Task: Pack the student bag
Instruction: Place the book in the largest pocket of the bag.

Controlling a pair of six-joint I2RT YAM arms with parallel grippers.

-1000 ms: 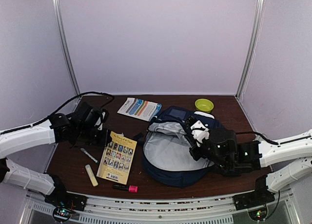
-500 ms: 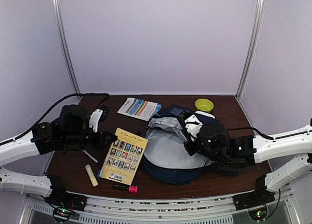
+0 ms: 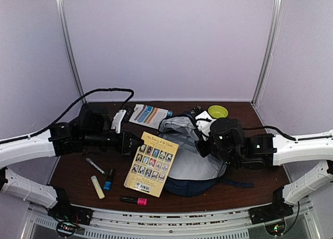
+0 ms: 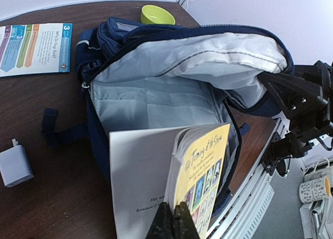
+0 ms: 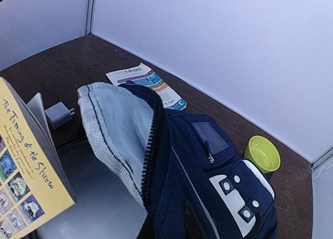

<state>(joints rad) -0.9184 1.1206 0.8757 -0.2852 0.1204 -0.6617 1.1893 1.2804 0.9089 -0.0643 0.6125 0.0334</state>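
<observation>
My left gripper keeps moving the yellow book inward and lets go of it there, because the student bag's top flap (image 3: 179, 123) is raised clear of the bag's grey lining (image 3: 193, 167).
The student bag (image 3: 193, 161) lies mid-table, its navy shell unzipped and its light grey lining (image 4: 156, 101) showing. My right gripper (image 5: 177, 224) is shut on the navy zipper edge of the bag's top flap (image 5: 156, 145) and holds it raised. A yellow paperback book (image 3: 154, 163) hangs tilted at the bag's mouth. The left gripper (image 4: 172, 224) is shut on the book's left edge, near the top, beside the yellow cover (image 4: 205, 166), with one white page (image 4: 138, 187) fanned out to the left. In the top view the left gripper (image 3: 135, 144) is at the book's upper left corner.
A green bowl (image 3: 218, 112) and a coloured leaflet (image 3: 149, 115) lie behind the bag. A white charger (image 4: 14, 165) sits left of it. A pen (image 3: 95, 166), yellow highlighter (image 3: 97, 187), blue marker (image 3: 108, 180) and pink marker (image 3: 134, 200) lie front left, near the table edge.
The left arm has lifted the book off the table and carried it right to the bag's mouth, uncovering the blue marker. The right gripper has raised the flap, holding the bag open wider.
</observation>
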